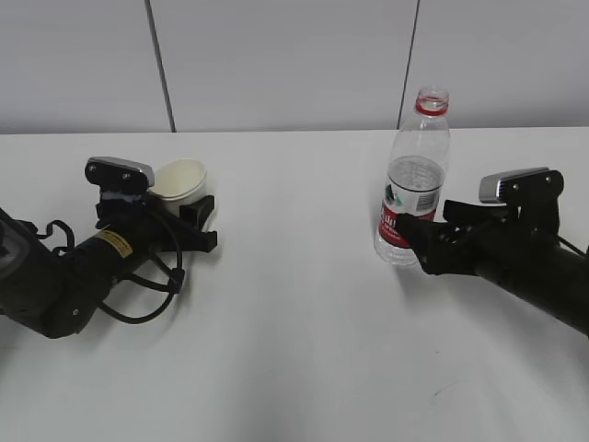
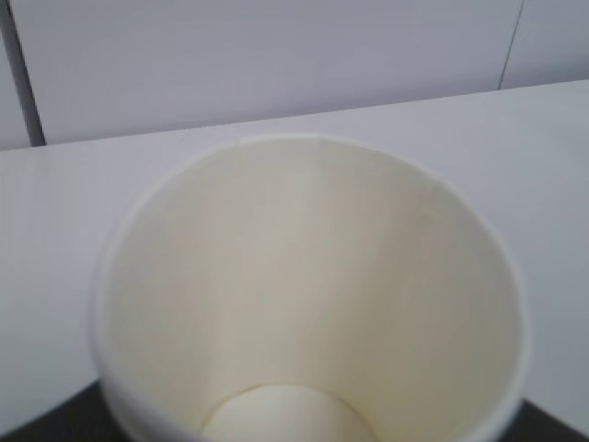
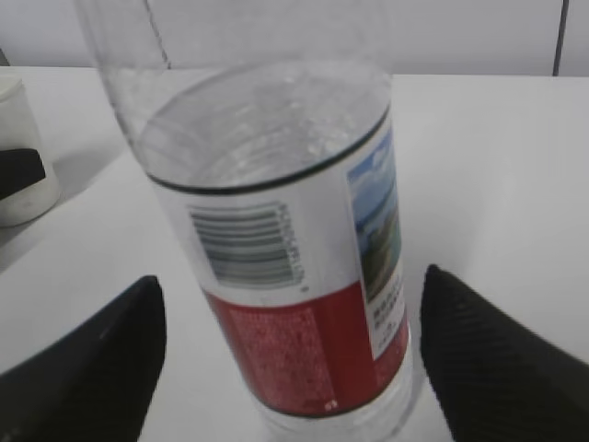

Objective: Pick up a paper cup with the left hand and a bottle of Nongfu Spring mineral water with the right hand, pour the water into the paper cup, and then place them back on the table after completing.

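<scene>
I expect the bottle (image 1: 413, 189) to tip past level when I pour, with its opening going lower than its base, because the waterline (image 1: 418, 159) is well below the bottle's opening.
A white paper cup (image 1: 180, 179) stands on the white table (image 1: 294, 350) at the left, between the fingers of my left gripper (image 1: 190, 217). In the left wrist view the empty cup (image 2: 313, 295) fills the frame and hides the fingers, so their hold is unclear. A clear uncapped bottle (image 1: 414, 184) with a red and white label stands at the right, partly filled with water (image 3: 267, 129). My right gripper (image 1: 416, 241) is open around its lower part. In the right wrist view both fingers stand apart from the bottle (image 3: 294, 276), with table showing in the gaps.
The back wall of grey-white panels runs behind the table. A small dark scuff (image 1: 451, 391) marks the tabletop at the front right. The cup also shows at the far left of the right wrist view (image 3: 18, 138).
</scene>
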